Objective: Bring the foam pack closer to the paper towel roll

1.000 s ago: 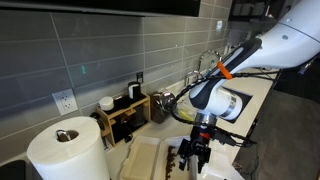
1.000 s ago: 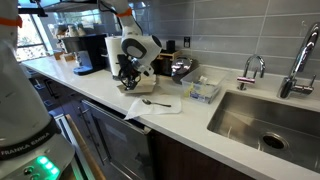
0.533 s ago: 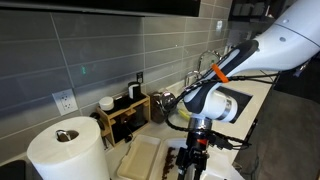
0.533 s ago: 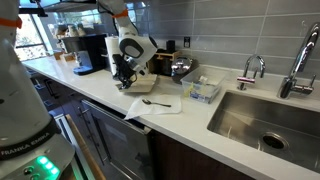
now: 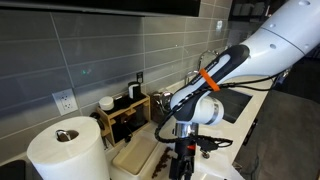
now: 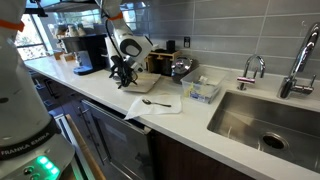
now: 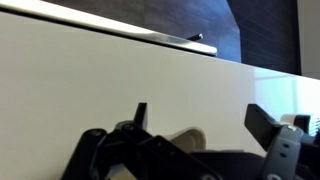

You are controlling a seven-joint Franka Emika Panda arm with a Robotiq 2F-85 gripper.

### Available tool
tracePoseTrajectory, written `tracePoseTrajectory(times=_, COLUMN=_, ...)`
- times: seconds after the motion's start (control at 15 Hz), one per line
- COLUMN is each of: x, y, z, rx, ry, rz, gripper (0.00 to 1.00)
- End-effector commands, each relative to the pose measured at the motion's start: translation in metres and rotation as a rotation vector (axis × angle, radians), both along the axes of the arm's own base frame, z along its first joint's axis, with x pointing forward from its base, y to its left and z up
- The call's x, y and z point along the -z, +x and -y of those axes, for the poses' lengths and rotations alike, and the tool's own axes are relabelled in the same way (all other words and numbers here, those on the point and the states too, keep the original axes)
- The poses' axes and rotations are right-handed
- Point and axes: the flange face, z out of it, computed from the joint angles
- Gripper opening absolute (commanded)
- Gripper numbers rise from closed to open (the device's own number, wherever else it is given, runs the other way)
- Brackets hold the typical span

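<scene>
My gripper should lift clear and then come down over the pack's side [image 6: 151, 88] facing the cloth, because only the foam pack's corner [image 7: 188, 139] is under its open fingers.
The white paper towel roll [image 5: 64, 150] with a brown core hole stands at the lower left. The cream foam pack [image 5: 136, 155] lies flat on the counter just to its right, and most of it shows to the left of my gripper [image 5: 181, 160]. The gripper points down at the pack's right side, close over the counter. It also shows in an exterior view [image 6: 121, 74] from another side, where it covers only the left end of the pack and the roll shows partly behind the arm. In the wrist view the gripper [image 7: 200, 115] has its fingers spread wide, with a beige bit of foam [image 7: 186, 136] low between them.
A wooden rack with bottles [image 5: 128, 108] stands against the tiled wall behind the pack. A white cloth with a spoon [image 6: 156, 103], a clear plastic tub [image 6: 203, 91], a metal pot [image 6: 181, 68], a coffee machine [image 6: 90, 52] and the sink [image 6: 270, 118] line the counter.
The gripper has moved along the counter toward the paper towel roll. The foam pack has shifted with it and now lies closer to the roll.
</scene>
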Motion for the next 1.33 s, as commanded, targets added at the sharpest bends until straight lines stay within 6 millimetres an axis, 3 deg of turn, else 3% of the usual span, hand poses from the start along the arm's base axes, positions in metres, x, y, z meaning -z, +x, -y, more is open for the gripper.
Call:
tracePoseTrajectory(times=0.0, x=0.004, y=0.005, z=-0.027, rx=-0.12, ry=0.01, rz=0.039, gripper=1.0)
tracePoseTrajectory(times=0.2, x=0.0, y=0.01, z=-0.027, rx=-0.156, ry=-0.005, rz=0.069, gripper=1.0)
tracePoseTrajectory(times=0.33, x=-0.011, y=0.014, z=-0.004, rx=-0.126, ry=-0.038, rz=0.088, gripper=1.0)
tracePoseTrajectory(times=0.67, x=-0.044, y=0.012, z=0.078, rx=0.041, ry=-0.18, rz=0.123, gripper=1.0)
tracePoseTrajectory(times=0.87, x=-0.058, y=0.037, z=0.113, rx=0.113, ry=-0.214, rz=0.271, gripper=1.0)
tracePoseTrajectory(times=1.07, x=-0.059, y=0.065, z=0.121, rx=0.177, ry=-0.201, rz=0.436, gripper=1.0)
tracePoseTrajectory(times=1.27, x=-0.054, y=0.075, z=0.113, rx=0.185, ry=-0.233, rz=0.544, gripper=1.0)
